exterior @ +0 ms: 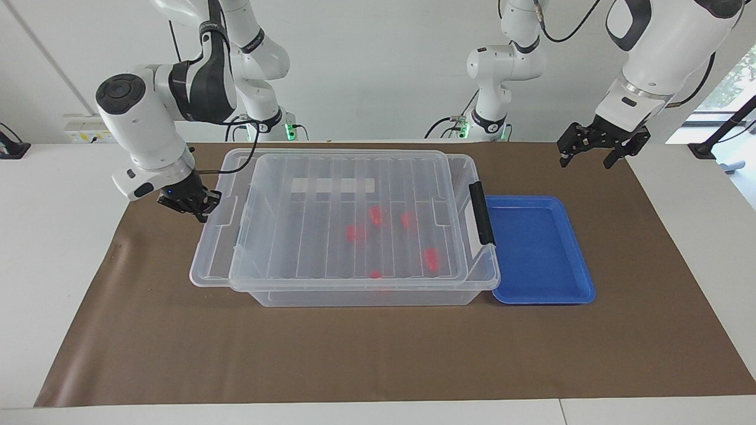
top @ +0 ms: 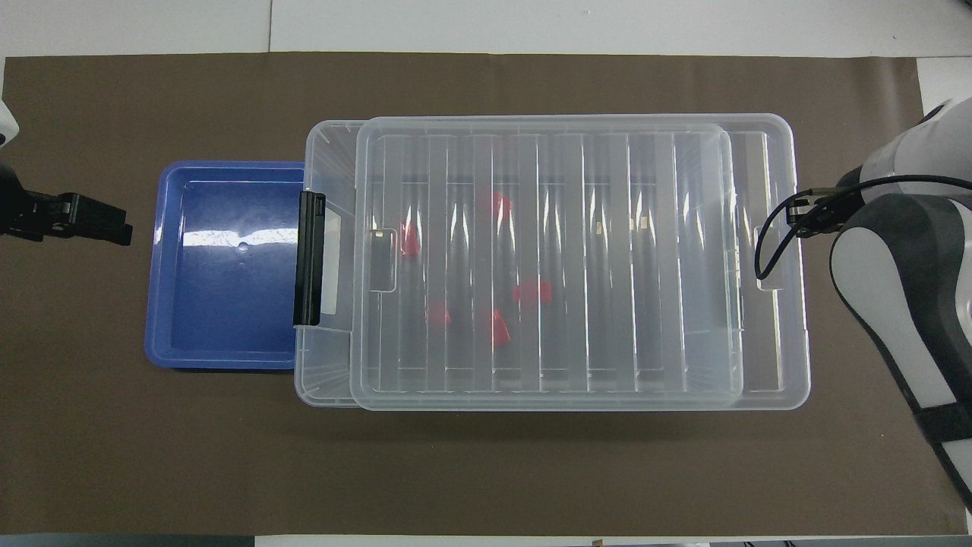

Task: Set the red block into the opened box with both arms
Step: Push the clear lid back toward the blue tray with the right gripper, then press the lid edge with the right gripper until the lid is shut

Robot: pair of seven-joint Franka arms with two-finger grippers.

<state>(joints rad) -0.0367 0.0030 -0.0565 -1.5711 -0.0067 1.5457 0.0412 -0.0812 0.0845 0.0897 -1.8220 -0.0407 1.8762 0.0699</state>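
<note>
I need to move my right gripper back, lower it and push the lid's overhanging edge [top: 802, 319] toward the latch, because the lid leaves part of the box uncovered at the black latch [top: 336, 187].
The clear box [exterior: 481, 277] [top: 323, 380] stands mid-table with several red blocks [exterior: 375, 214] [top: 531, 291] inside. Its ribbed lid [exterior: 307, 236] [top: 607, 258] lies flat on top, leaving a narrow strip uncovered at the black latch [exterior: 479, 212] end and overhanging the box's end toward the right arm. My right gripper [exterior: 192, 205] is shut, its tip against that overhanging lid edge; in the overhead view it can be seen there. My left gripper [exterior: 593, 154] [top: 114, 224] hangs open and empty over the mat beside the blue tray.
A shallow blue tray [exterior: 537, 254] [top: 228, 304] touches the box at its latch end. The lower parts of my two white arms [exterior: 260, 65] stand at the table edge. Brown mat [exterior: 378, 354] covers the table.
</note>
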